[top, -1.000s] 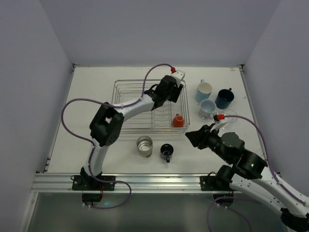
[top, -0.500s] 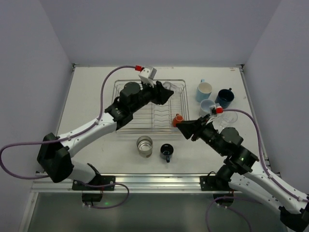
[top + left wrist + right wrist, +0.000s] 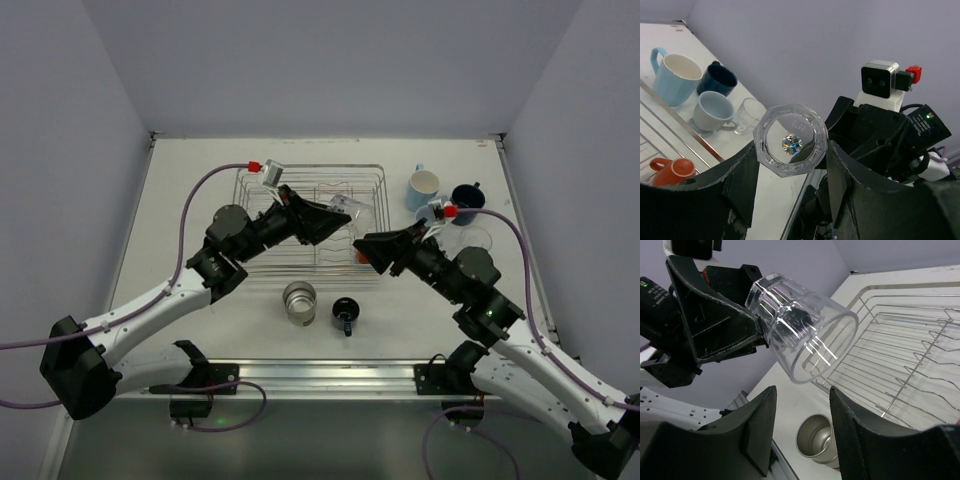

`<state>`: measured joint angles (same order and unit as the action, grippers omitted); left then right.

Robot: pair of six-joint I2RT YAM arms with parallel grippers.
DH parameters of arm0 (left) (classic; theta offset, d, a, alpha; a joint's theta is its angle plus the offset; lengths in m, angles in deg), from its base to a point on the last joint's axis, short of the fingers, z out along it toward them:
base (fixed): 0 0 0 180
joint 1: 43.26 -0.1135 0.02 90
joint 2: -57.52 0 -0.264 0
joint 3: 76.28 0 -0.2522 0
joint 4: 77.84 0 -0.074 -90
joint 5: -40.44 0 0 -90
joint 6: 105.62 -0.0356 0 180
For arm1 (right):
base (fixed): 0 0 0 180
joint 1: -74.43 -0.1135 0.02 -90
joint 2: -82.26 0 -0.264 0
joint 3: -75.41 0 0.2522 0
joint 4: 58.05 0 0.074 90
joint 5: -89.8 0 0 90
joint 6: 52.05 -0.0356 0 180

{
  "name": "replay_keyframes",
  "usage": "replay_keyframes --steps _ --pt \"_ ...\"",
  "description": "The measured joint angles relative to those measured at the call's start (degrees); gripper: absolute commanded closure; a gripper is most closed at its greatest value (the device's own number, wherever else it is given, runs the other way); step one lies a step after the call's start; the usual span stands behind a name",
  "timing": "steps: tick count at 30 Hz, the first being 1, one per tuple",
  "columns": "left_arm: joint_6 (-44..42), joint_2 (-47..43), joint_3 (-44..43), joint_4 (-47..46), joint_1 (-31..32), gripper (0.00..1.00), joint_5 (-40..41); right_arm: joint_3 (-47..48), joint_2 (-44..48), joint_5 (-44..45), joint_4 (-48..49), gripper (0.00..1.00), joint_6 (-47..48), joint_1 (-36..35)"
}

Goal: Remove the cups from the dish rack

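Next, I take the clear glass [image 3: 339, 203] by its rim end [image 3: 364, 218] with my right gripper and stand it by the pale blue cup, because my left gripper is holding the glass by its base.
My left gripper [image 3: 790, 161] is shut on a clear glass [image 3: 790, 145], gripped near its base and lying on its side in the air above the dish rack [image 3: 262, 258]. In the top view that glass [image 3: 346, 207] points its mouth at my right gripper [image 3: 362, 246]. The right gripper [image 3: 802, 432] is open, just short of the glass's rim [image 3: 810, 335] and not touching it. A small orange cup [image 3: 366, 258] lies in the rack's right end. Out on the table stand a metallic cup [image 3: 299, 302] and a small dark cup [image 3: 345, 312].
At the back right stand a light blue mug [image 3: 423, 187], a navy mug [image 3: 466, 202], a pale blue cup [image 3: 712, 112] and a second clear glass [image 3: 749, 116]. The right arm crosses in front of them. White walls close three sides.
The left gripper has drawn back from the rack's far right corner, carrying the glass nearer and turning it sideways. The right gripper has moved up and left to meet it, its jaws widening.
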<state>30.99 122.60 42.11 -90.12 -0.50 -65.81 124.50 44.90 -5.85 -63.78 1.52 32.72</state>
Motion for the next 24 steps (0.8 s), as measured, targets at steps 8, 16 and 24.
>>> replay_keyframes --steps 8,16,24 --pt "5.5 -0.1 3.0 -4.1 0.0 0.92 -3.1 2.4 -2.0 -4.6 3.9 0.54 0.0 0.1" --pt "10.7 -0.6 5.6 -9.5 0.0 0.91 -4.5 3.1 -4.9 -7.2 7.9 0.69 -1.1 0.2" --pt "14.5 -1.1 6.9 -13.7 0.2 0.76 -5.5 2.9 -6.1 -9.0 13.4 0.78 -3.0 0.2"
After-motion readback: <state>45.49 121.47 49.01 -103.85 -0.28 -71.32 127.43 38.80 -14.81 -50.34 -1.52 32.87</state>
